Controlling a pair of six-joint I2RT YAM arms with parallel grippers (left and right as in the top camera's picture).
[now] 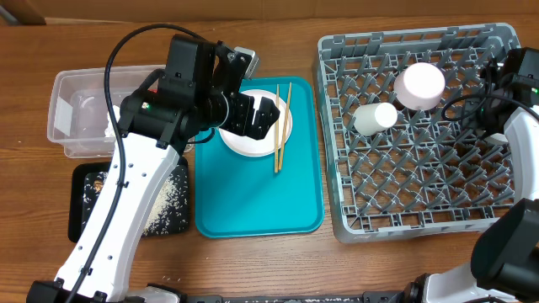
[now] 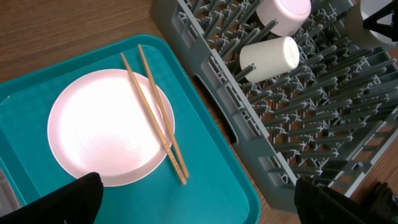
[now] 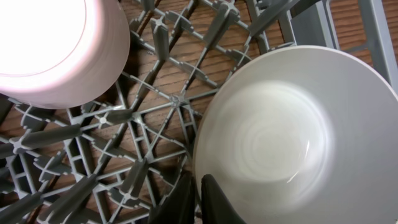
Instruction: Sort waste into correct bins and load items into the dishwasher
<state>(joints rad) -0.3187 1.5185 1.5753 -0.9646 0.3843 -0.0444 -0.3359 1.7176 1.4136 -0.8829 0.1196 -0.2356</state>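
The grey bowl faces up (image 3: 277,140) in the rack, so next I regrip its rim with my right gripper, lift it out and tip it at the rack's empty corner (image 1: 347,57).
A pale pink plate (image 1: 251,133) lies on the teal tray (image 1: 257,206), with two wooden chopsticks (image 1: 280,128) resting across its right side. My left gripper (image 1: 261,112) hovers open over the plate; in the left wrist view its black fingertips (image 2: 84,198) frame the plate (image 2: 106,130) and chopsticks (image 2: 155,118). The grey dish rack (image 1: 421,181) holds an upturned pink bowl (image 1: 419,84) and a white cup (image 1: 375,118) on its side. My right gripper (image 3: 200,198) is shut on the rim of the white bowl (image 3: 292,143), just above the rack lattice (image 3: 143,112).
The clear tub (image 1: 84,114) stands at far left. In front of it the black tray (image 1: 126,202) carries whitish crumbs and brownish scraps. My left arm crosses over both. The rack's wall (image 2: 217,106) runs close beside the teal tray's right edge.
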